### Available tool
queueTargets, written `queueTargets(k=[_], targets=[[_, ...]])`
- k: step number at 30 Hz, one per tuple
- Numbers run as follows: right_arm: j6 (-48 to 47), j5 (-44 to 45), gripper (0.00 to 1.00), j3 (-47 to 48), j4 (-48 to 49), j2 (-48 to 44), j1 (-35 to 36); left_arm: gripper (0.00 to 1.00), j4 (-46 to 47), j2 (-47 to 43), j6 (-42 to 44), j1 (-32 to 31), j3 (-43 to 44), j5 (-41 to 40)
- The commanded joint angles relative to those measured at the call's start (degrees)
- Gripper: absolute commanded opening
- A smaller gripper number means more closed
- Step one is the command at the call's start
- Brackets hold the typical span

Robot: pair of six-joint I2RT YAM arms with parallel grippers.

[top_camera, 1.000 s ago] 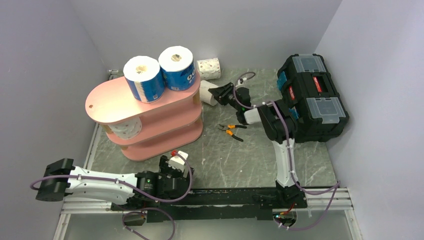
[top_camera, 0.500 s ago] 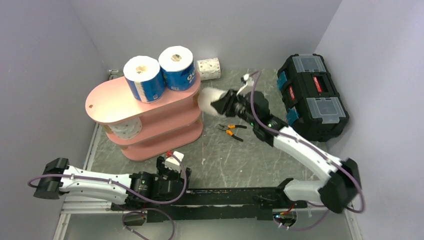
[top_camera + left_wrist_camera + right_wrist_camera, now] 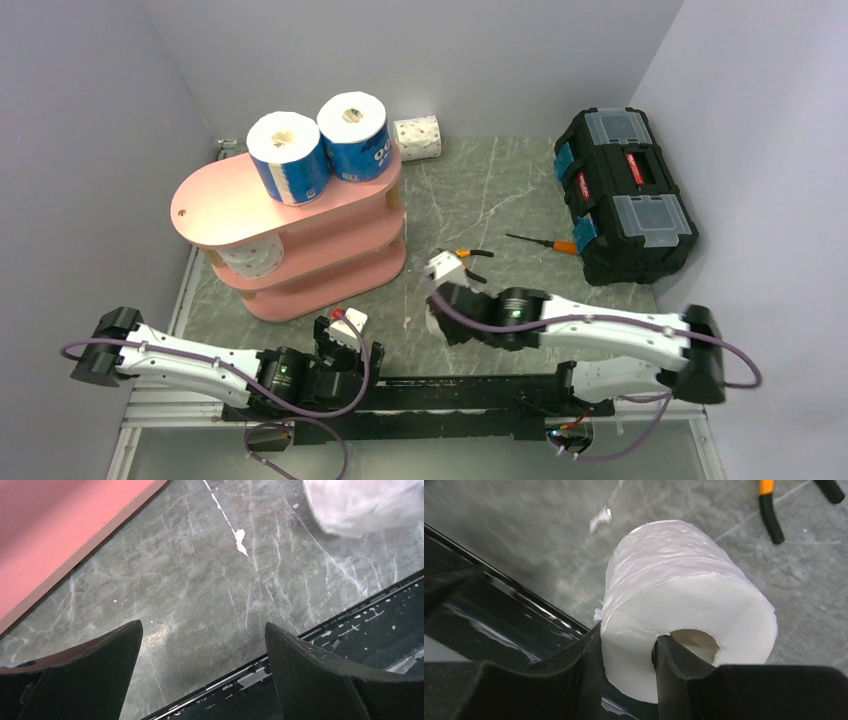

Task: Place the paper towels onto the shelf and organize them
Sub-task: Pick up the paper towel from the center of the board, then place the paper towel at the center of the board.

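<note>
The robot's right gripper should go on lowering the roll until it stands on its end and then let go, since the white roll's core [image 3: 696, 646] points up over clear grey tabletop [image 3: 425, 346].
The pink three-tier shelf [image 3: 290, 215] stands at the left. Two blue-wrapped rolls [image 3: 288, 158] [image 3: 355, 135] stand on its top board, and a speckled roll [image 3: 245, 258] lies on the middle tier. Another speckled roll [image 3: 418, 138] lies on the table by the back wall. My right gripper [image 3: 438, 318] [image 3: 626, 640] is raised near the table's front edge, shut on a plain white roll [image 3: 684, 590], with one finger in the core and one outside. My left gripper [image 3: 345, 345] [image 3: 202, 630] is open and empty near the shelf's foot [image 3: 60, 535]. The white roll also shows blurred in the left wrist view [image 3: 365, 505].
A black toolbox [image 3: 625, 195] stands at the right. Orange-handled pliers [image 3: 470, 255] [image 3: 769, 510] and a screwdriver [image 3: 545, 242] lie mid-table. A black rail [image 3: 460, 390] runs along the front edge, under both grippers.
My right arm has swung from the shelf's right end to the front of the table, carrying the white roll. The left gripper has shifted only slightly.
</note>
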Motion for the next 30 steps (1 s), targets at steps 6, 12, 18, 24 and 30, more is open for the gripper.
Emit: queueTargets(k=[6, 12, 18, 24, 30], targets=[[-5.9, 6.97, 0.25, 8.17, -1.25, 15.11, 5.06, 0.99, -6.87, 1.4, -9.32, -5.85, 2.42, -3.53], [-8.25, 3.41, 0.25, 7.8, 0.86, 19.68, 4.35, 0.99, -13.08, 7.25, -15.96, -8.25, 5.83, -5.41], [-6.48, 2.11, 0.44, 7.08, 1.11, 18.33, 4.2, 0.99, -21.87, 14.28, -24.64, -10.38, 9.91, -8.03], [-4.48, 2.06, 0.7, 6.65, 1.15, 14.68, 4.14, 0.99, -28.71, 16.5, -33.92, -12.7, 11.09, -9.29], [-2.22, 2.16, 0.85, 8.21, -0.67, 7.42, 4.28, 0.99, -27.32, 13.06, -34.53, -13.0, 8.82, -9.12]])
